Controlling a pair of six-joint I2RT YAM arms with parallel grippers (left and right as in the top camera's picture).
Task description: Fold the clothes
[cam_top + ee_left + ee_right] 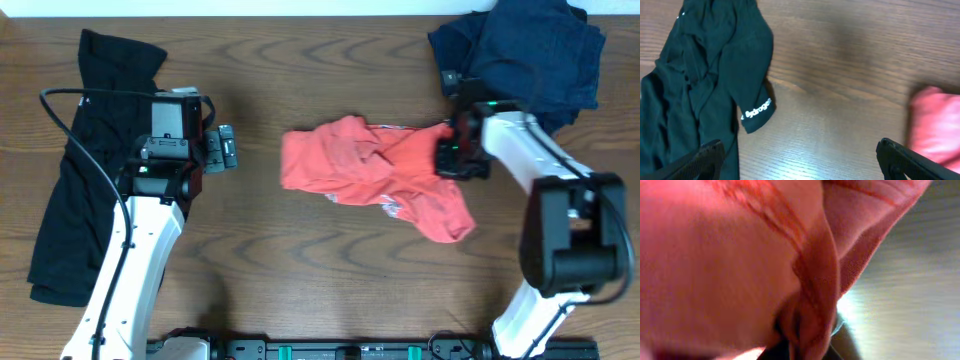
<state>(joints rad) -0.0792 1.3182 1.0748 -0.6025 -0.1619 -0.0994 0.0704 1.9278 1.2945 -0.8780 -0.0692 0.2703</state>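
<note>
The robot's right gripper has hold of a bunched fold while the red shirt trails crumpled (375,165), so it should bring the fold back over the shirt's other end (301,160) and open there.
A crumpled coral-red shirt (370,170) lies at the table's middle. My right gripper (452,150) is at its right edge and is shut on a bunched fold of the red shirt (810,280), which fills the right wrist view. My left gripper (228,148) is open and empty, just left of the shirt, over bare wood (805,160). The red shirt's edge shows at the right of the left wrist view (935,125).
A black garment (85,170) with a white sleeve logo (757,110) lies along the table's left side. A pile of dark navy clothes (530,55) sits at the back right corner, just behind my right arm.
</note>
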